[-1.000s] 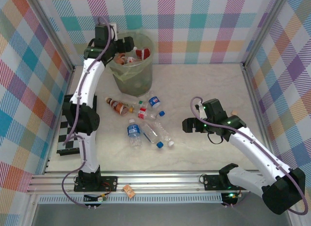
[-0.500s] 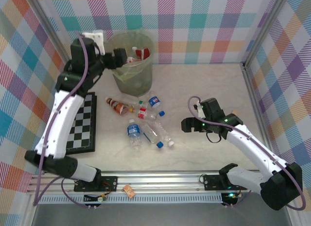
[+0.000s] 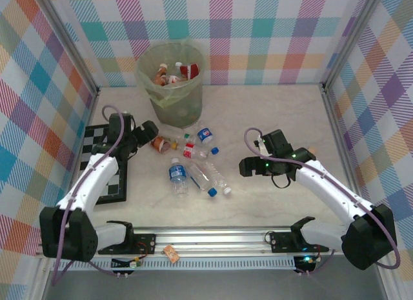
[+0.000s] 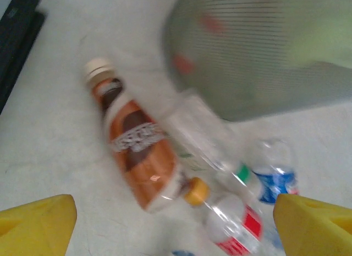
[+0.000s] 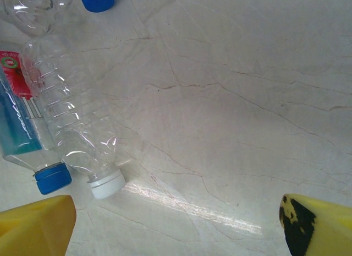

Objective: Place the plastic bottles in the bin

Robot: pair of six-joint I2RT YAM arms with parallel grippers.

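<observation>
The brown bottle's body [image 4: 132, 136] lies lengthwise between the left gripper's open fingers, so the robot should keep lowering them until they reach both sides of its label [image 4: 149, 170], then close them.
The bin [image 3: 173, 87], a pale-green bucket with a bag liner, stands at the back and holds several bottles. Several more plastic bottles lie on the table in front of it. Among them are a brown bottle [image 3: 158, 142], a red-labelled one [image 3: 191, 149] and a blue-labelled one [image 3: 178, 173]. My left gripper [image 3: 150, 131] is open, well above the table beside the brown bottle [image 4: 140, 151], and holds nothing. The left wrist view is blurred, with the bin [image 4: 258, 52] behind. My right gripper [image 3: 245, 166] is open over bare table, just right of a clear white-capped bottle [image 5: 77, 129] and a blue-capped one [image 5: 22, 135].
A chessboard [image 3: 93, 133] lies at the left edge under my left arm. Checked walls close the table on three sides. A metal rail [image 3: 213, 235] runs along the near edge. Bare marble lies right of the bottles.
My left arm has swung down from the bin's rim to hover well above the table beside the brown bottle. The right gripper has crept slightly left toward the clear bottles.
</observation>
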